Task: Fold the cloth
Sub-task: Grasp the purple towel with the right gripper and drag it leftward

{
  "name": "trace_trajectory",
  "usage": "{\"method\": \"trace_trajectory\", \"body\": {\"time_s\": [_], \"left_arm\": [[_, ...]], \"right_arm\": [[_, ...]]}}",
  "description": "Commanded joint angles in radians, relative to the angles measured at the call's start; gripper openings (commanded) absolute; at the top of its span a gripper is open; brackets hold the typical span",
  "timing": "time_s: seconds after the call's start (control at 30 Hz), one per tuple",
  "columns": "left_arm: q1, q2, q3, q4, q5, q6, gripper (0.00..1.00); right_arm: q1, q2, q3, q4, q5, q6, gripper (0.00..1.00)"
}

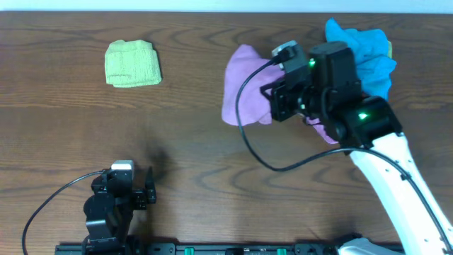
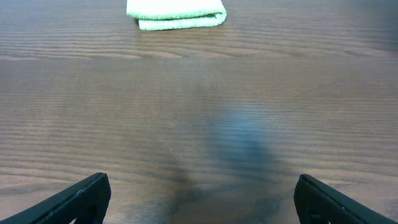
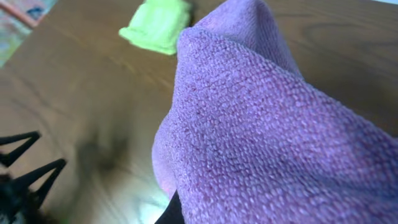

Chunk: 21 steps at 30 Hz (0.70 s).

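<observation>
The purple cloth [image 1: 244,91] is hanging clear of the blue cloth, and the table's middle [image 1: 202,134] is open. So my right gripper keeps moving the purple cloth there until it is time to let go.
A purple cloth [image 1: 244,86] hangs bunched above the table right of centre. My right gripper [image 1: 289,99] is shut on the purple cloth and holds it up; the cloth [image 3: 261,130] fills much of the right wrist view and hides all but the tip of one finger. My left gripper [image 2: 202,199] is open and empty, low over bare wood at the front left of the table [image 1: 184,142]; it also shows in the overhead view [image 1: 122,195].
A folded green cloth [image 1: 132,64] lies at the back left and shows in the left wrist view [image 2: 176,14] and the right wrist view [image 3: 157,26]. A crumpled blue cloth [image 1: 368,49] lies at the back right, behind my right arm.
</observation>
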Motion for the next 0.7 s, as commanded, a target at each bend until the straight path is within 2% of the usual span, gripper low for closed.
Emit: {"method": "trace_trajectory", "body": {"time_s": [0.0, 0.47, 0.57, 0.6, 0.63, 0.67], "left_arm": [[-0.001, -0.006, -0.008, 0.001, -0.003, 0.007, 0.96], [-0.001, -0.006, -0.008, 0.001, -0.003, 0.007, 0.95], [-0.001, -0.006, -0.008, 0.001, -0.001, 0.006, 0.96], [-0.001, -0.006, -0.008, 0.001, 0.000, 0.005, 0.95], [-0.001, -0.006, -0.008, 0.001, 0.000, 0.002, 0.95], [-0.001, -0.006, -0.008, 0.001, 0.000, 0.002, 0.96]], "right_arm": [[0.050, -0.001, 0.018, 0.006, -0.008, 0.018, 0.01], [0.285, 0.119, 0.018, 0.034, -0.036, 0.061, 0.01], [0.269, 0.207, 0.018, 0.043, 0.086, 0.061, 0.01], [0.257, 0.238, 0.018, 0.059, 0.154, 0.061, 0.07], [0.245, 0.263, 0.018, 0.077, 0.206, 0.061, 0.62], [0.228, 0.286, 0.018, 0.098, 0.240, 0.061, 0.99]]}}
